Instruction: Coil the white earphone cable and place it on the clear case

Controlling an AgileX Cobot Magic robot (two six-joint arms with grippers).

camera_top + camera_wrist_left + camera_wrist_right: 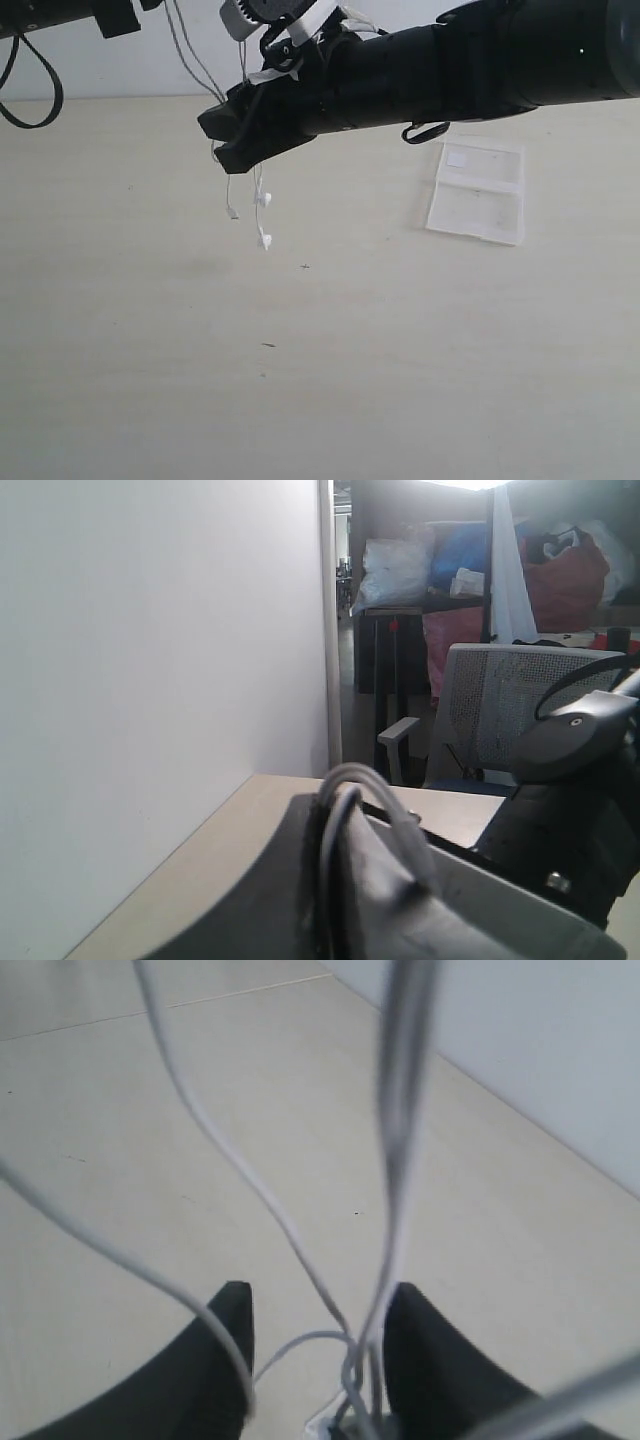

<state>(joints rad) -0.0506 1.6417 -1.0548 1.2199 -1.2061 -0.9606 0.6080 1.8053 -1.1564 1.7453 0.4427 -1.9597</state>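
Note:
My left gripper is pinching the cable's loop (372, 780) far from the clear case. So my right gripper should close on the gathered parts of the cable (362, 1348) before my left gripper lets go.
The white earphone cable (262, 200) hangs in thin strands from my right gripper (224, 138), which reaches across above the table's left middle; small white ends dangle just over the surface. More strands rise toward the top edge. In the right wrist view the gripper (318, 1302) is open, its dark fingers (425, 1360) apart, with cable (300, 1250) strands passing between them and one draped over a finger. In the left wrist view my left gripper (335, 815) is shut, and a loop of the cable (372, 780) comes out of the seam. The clear case (478, 190) lies flat at the right, away from both grippers.
The pale table (320, 380) stretches around. A white wall (120, 70) stands behind it. Thick black robot cables (40, 95) loop at the top left. An office chair (520, 705) and clutter show beyond the table in the left wrist view.

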